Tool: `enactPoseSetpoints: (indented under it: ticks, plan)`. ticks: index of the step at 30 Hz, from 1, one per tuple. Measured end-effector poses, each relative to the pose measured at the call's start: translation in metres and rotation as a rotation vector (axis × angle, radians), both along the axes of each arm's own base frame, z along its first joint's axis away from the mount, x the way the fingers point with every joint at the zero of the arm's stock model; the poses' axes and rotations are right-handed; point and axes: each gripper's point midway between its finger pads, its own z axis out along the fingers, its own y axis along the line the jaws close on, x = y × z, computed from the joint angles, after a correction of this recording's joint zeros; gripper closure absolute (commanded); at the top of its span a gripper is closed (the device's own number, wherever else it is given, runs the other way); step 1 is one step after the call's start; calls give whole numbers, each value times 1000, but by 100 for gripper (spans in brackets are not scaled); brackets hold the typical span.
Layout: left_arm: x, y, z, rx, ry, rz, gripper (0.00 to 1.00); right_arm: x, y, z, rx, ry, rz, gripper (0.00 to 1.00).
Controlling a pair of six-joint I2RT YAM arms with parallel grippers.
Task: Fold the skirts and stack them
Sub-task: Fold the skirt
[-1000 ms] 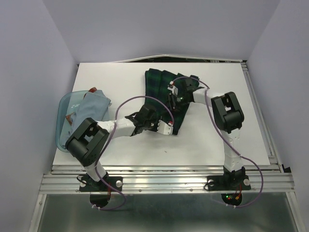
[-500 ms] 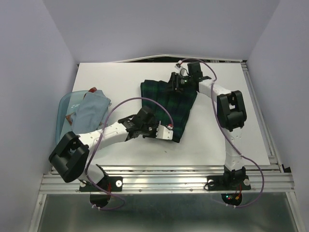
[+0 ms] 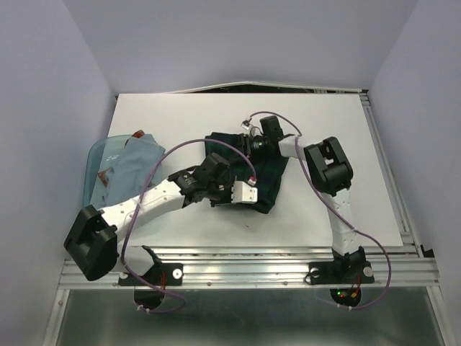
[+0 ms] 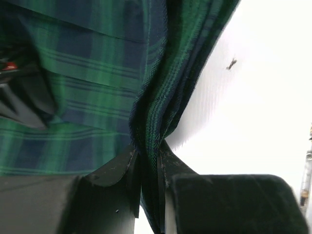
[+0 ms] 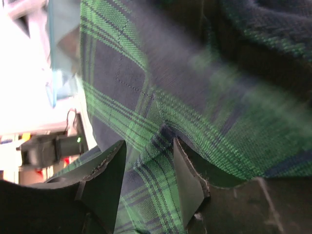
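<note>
My left gripper should bring the fold outward to the skirt's far edge (image 3: 240,140) next to my right gripper, as my left gripper is holding a gathered fold (image 4: 158,117) at the bunched skirt's near side.
The dark green-and-navy tartan skirt (image 3: 261,173) lies bunched and partly folded over itself at the table's middle. My left gripper (image 3: 218,185) is at its near left edge, and in the left wrist view this gripper (image 4: 146,156) is shut on a gathered fold of tartan (image 4: 97,83). My right gripper (image 3: 251,142) is at the skirt's far edge. In the right wrist view its jaws (image 5: 146,146) stand a little apart with tartan cloth (image 5: 146,102) loose beyond them. A pale grey-blue skirt (image 3: 135,163) lies at the left.
A translucent blue plastic tub (image 3: 96,171) sits at the table's left edge, with the pale skirt draped over it. The white table (image 3: 338,202) is walled in on three sides. Purple cables loop over both arms.
My right gripper swung out to the far side, then came back toward the near left with the skirt's far edge, doubling the cloth over. My left arm rose, keeping its hold.
</note>
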Motion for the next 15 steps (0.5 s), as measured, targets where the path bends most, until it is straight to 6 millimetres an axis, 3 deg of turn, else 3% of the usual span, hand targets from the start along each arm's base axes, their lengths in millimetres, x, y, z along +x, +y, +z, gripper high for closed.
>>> enactPoseSetpoints:
  ticks: [5,11,15]
  plan:
    - [1,-8,26,-34,17,23,100,-29,1,-3,10,-5,52,52]
    - [15,-19,64,-85,-36,40,100,-79,8,-5,10,12,112,52]
    - [24,-18,59,-65,-39,55,100,-112,14,-5,5,26,153,51]
